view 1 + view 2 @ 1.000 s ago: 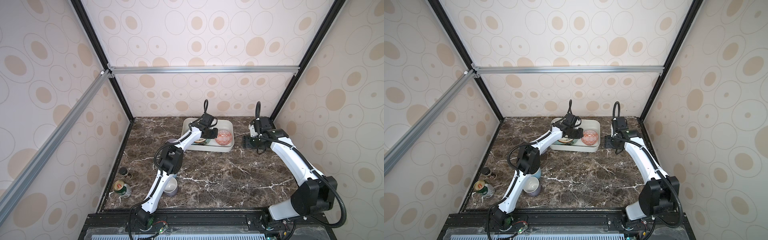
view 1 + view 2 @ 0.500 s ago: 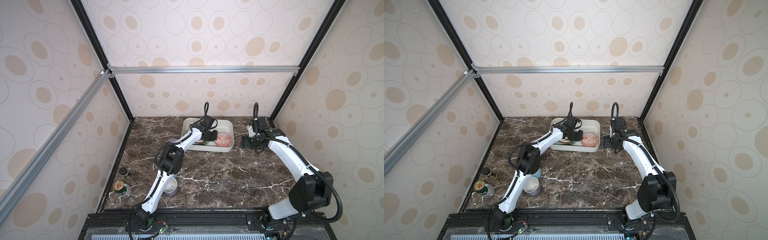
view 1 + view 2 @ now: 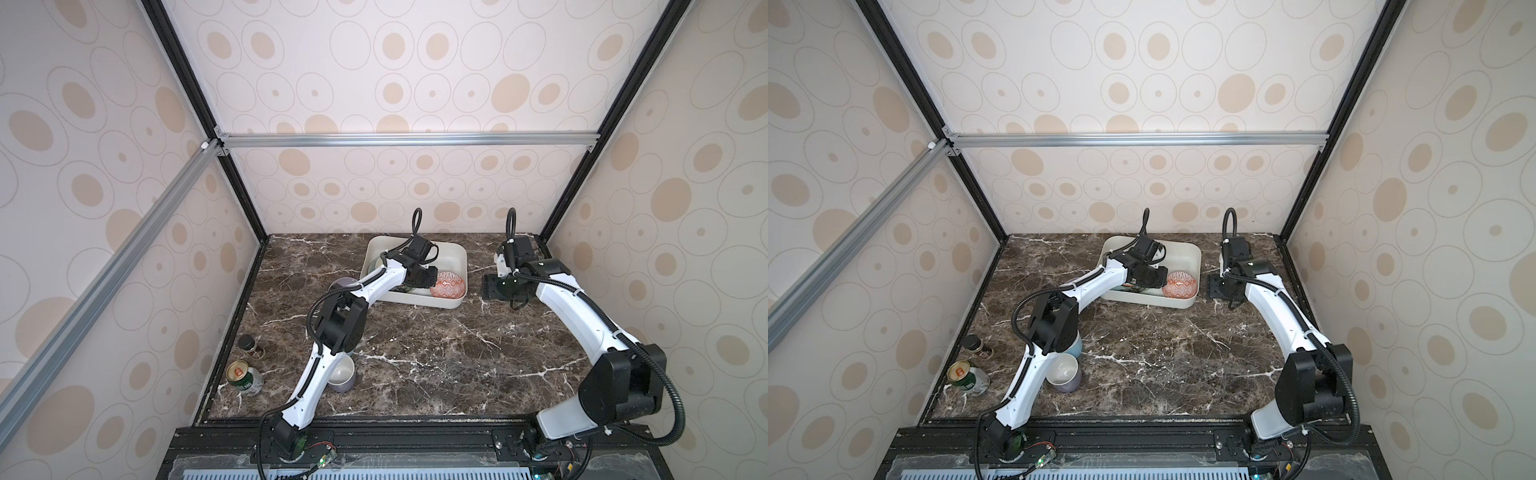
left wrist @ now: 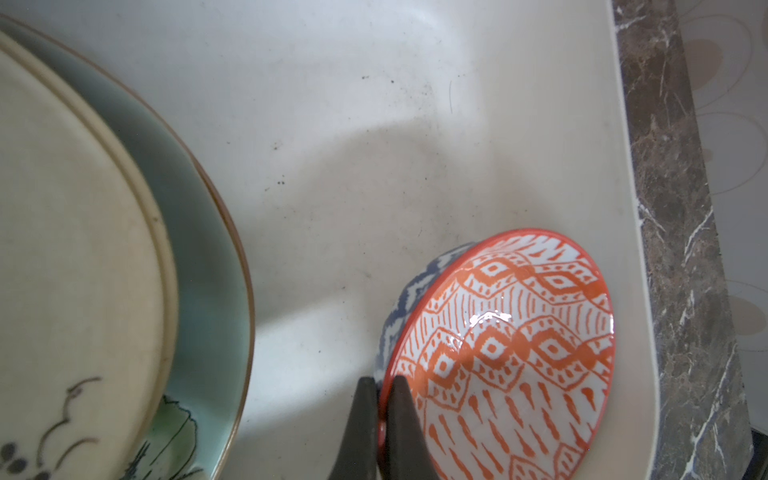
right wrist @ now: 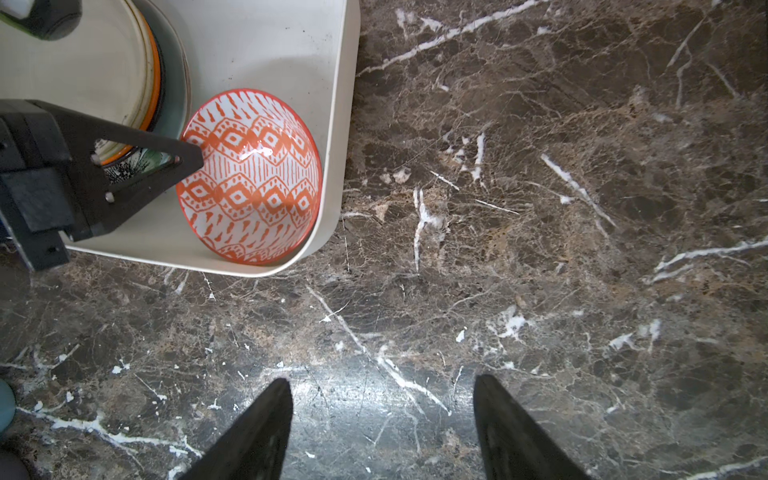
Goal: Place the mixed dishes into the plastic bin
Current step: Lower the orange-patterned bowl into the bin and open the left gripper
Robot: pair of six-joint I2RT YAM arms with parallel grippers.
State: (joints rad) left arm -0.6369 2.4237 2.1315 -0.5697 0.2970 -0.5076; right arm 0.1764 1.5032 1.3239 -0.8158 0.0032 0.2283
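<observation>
The orange-patterned bowl (image 3: 449,286) is hanging inside the bin, clear of the teal plate. The robot's left gripper should go on gently moving the bowl into the bin's near corner (image 3: 460,301) until the bowl rests, then let go.
The white plastic bin (image 3: 464,270) stands at the back of the marble table in both top views. Inside it an orange-patterned bowl (image 4: 511,345) leans tilted in the near right corner, and my left gripper (image 4: 382,384) is shut on its rim. Beside the bowl, a cream plate (image 4: 75,249) lies on a teal plate (image 4: 208,266). My right gripper (image 5: 380,399) hangs open over bare marble just right of the bin, holding nothing. A lavender-grey mug (image 3: 343,374) stands at the front left. A light-blue mug (image 3: 1075,347) is mostly hidden under my left elbow.
A green can (image 3: 245,378) and a small dark jar (image 3: 251,345) stand by the left wall at the front. A greyish round dish (image 3: 343,284) shows partly behind my left forearm. Patterned walls close in three sides.
My left gripper has brought the bowl lower and nearer the bin's front corner. My right gripper has moved slightly lower.
</observation>
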